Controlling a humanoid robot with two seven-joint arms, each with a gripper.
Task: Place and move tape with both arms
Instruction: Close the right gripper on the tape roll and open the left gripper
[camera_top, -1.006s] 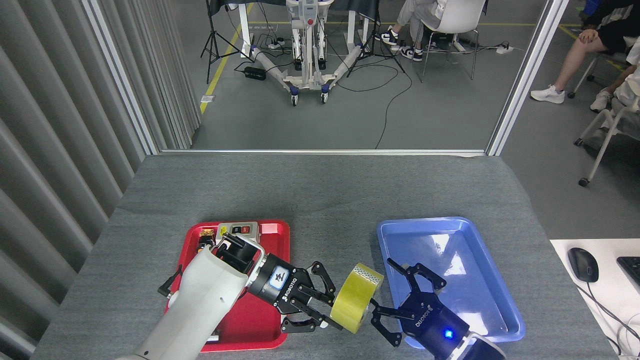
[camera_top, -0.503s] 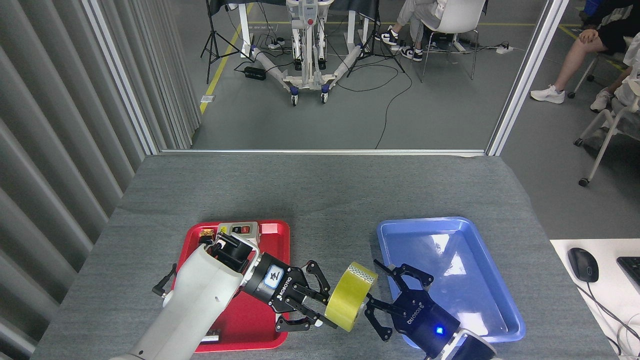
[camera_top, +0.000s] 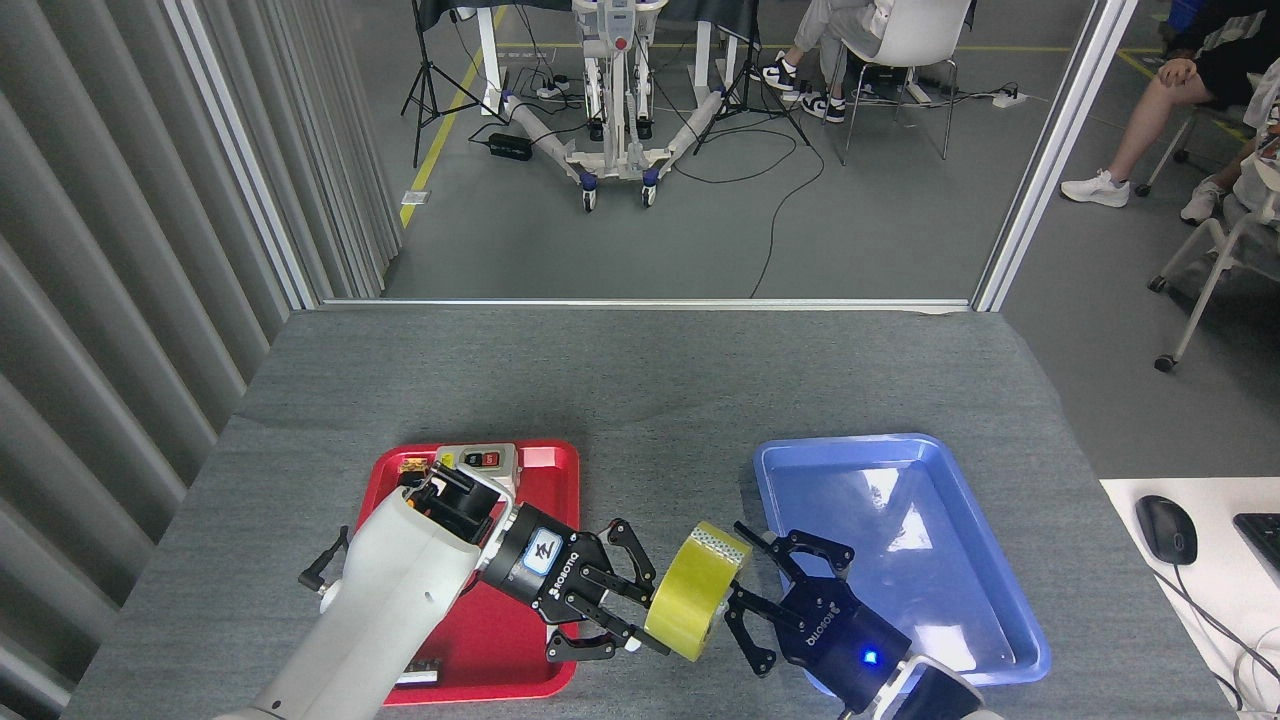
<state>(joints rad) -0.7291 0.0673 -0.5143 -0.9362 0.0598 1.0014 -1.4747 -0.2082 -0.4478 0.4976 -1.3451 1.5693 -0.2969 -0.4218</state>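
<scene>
I expect the yellow tape (camera_top: 698, 589) to come cleanly off my left gripper and stay wound when I carry it, because the outer wrap (camera_top: 687, 602) lies smooth and tight.
The yellow tape (camera_top: 688, 592) is held up on edge between the two trays, just above the grey table (camera_top: 640, 380). My left gripper (camera_top: 655, 620) comes in from the left over the red tray and is shut on the tape, with fingers (camera_top: 640, 572) against its left side and lower rim. Just right of the roll, my right gripper (camera_top: 742, 592) shows a blue light and stands open, its fingers (camera_top: 800, 545) spread close to the tape's right face. I cannot tell whether they touch it.
The red tray (camera_top: 555, 465) at the left holds a small grey box with a red button (camera_top: 480, 458) and other small items. The blue tray (camera_top: 960, 540) lies at the right. A mouse (camera_top: 1165, 528) sits on a white desk. People sit on chairs beyond the table.
Both grippers and the tape have shifted left. The right gripper has followed along, closing partway next to the roll.
</scene>
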